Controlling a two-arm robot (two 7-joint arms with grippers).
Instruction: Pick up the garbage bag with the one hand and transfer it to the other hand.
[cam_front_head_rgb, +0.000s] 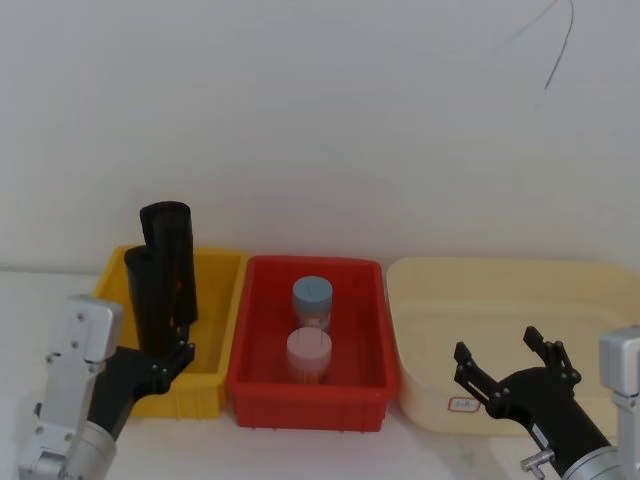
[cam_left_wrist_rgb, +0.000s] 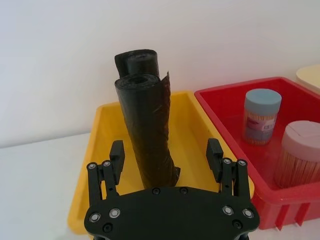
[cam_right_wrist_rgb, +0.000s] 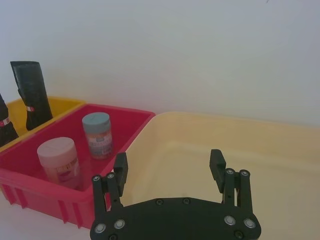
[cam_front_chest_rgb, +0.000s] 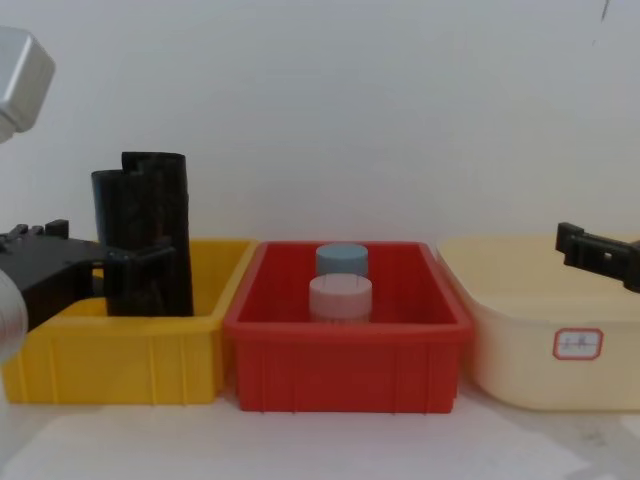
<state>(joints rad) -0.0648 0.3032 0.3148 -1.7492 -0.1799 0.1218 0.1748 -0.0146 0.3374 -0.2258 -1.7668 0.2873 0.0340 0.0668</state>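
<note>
The nearer roll (cam_left_wrist_rgb: 148, 132) will stay rolled up and upright when the robot lifts it, because just a short loose flap (cam_left_wrist_rgb: 166, 84) pokes out from the coiled layers.
Two black rolled garbage bags stand upright in the yellow bin (cam_front_head_rgb: 218, 300), a nearer one (cam_left_wrist_rgb: 147, 135) and a taller one (cam_left_wrist_rgb: 137, 59) behind it. In the head view they are the front roll (cam_front_head_rgb: 145, 295) and the back roll (cam_front_head_rgb: 170, 255). My left gripper (cam_left_wrist_rgb: 165, 150) is open. Its fingers (cam_left_wrist_rgb: 116, 150) stand on either side of the nearer roll's lower part, with gaps on both sides. From the chest view the left gripper (cam_front_chest_rgb: 90, 250) is level with the bin's rim. My right gripper (cam_front_head_rgb: 498, 347) hangs open and empty over the cream tub (cam_front_head_rgb: 500, 290).
A red bin (cam_front_head_rgb: 310, 405) sits between the yellow bin and the cream tub. It holds a blue-capped jar (cam_front_head_rgb: 312, 298) and a pink-capped jar (cam_front_head_rgb: 308, 352). A white wall runs close behind the bins. Bare white table lies in front of them.
</note>
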